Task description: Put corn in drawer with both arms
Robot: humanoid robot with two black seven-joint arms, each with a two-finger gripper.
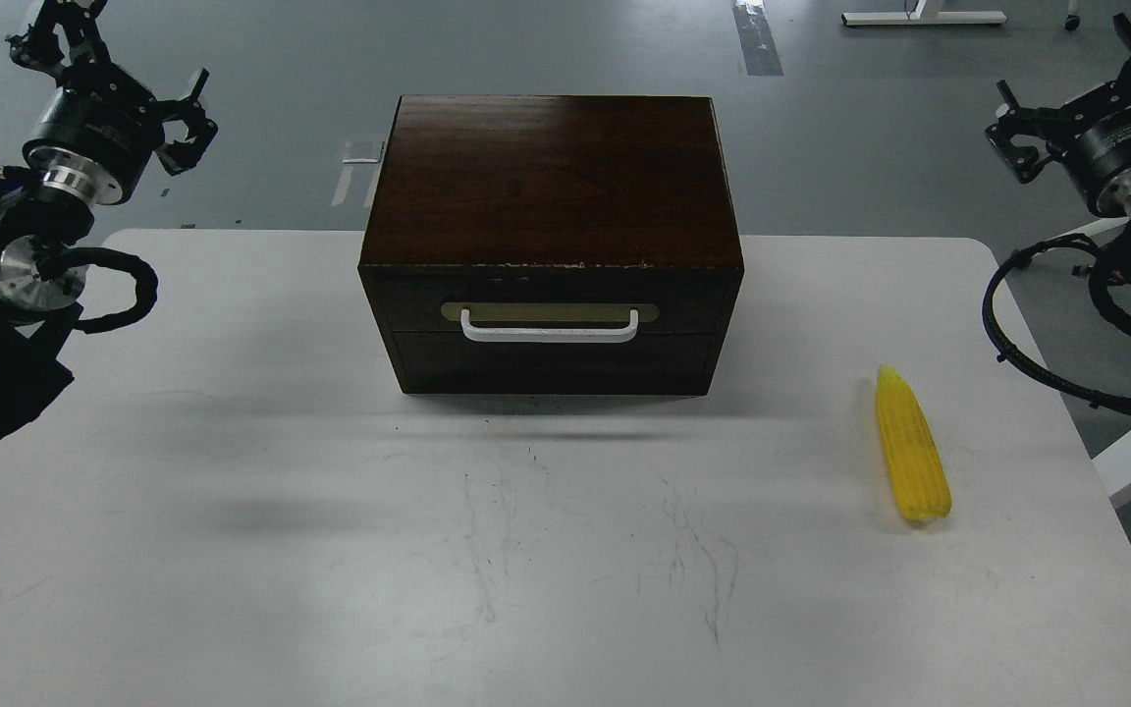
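A straight seam (681, 334) runs under the brass-coloured plate. So I expect the drawer (550, 308) to slide straight out above the box's lower panel when I pull the drawer's handle.
The corn (911, 447) lies on the white table (232, 491) at the right, its pointed end toward the back. It sits well to the right of the dark brown box (551, 177). The drawer (408, 306) is pushed in flush with the box's front, its white bar handle (551, 332) under the brass-coloured plate. My left gripper (119, 74) is raised at the far left, above and beyond the table's back corner, open and empty. My right gripper (1086, 88) hangs at the far right, past the table's edge, also open and empty. Neither touches anything.
A second dark panel (551, 361) sits below the drawer on the box front. Looped black cables (1027, 334) hang from the right arm beside the table's right edge. Grey floor lies behind, with a white stand base (919, 17) at the far back.
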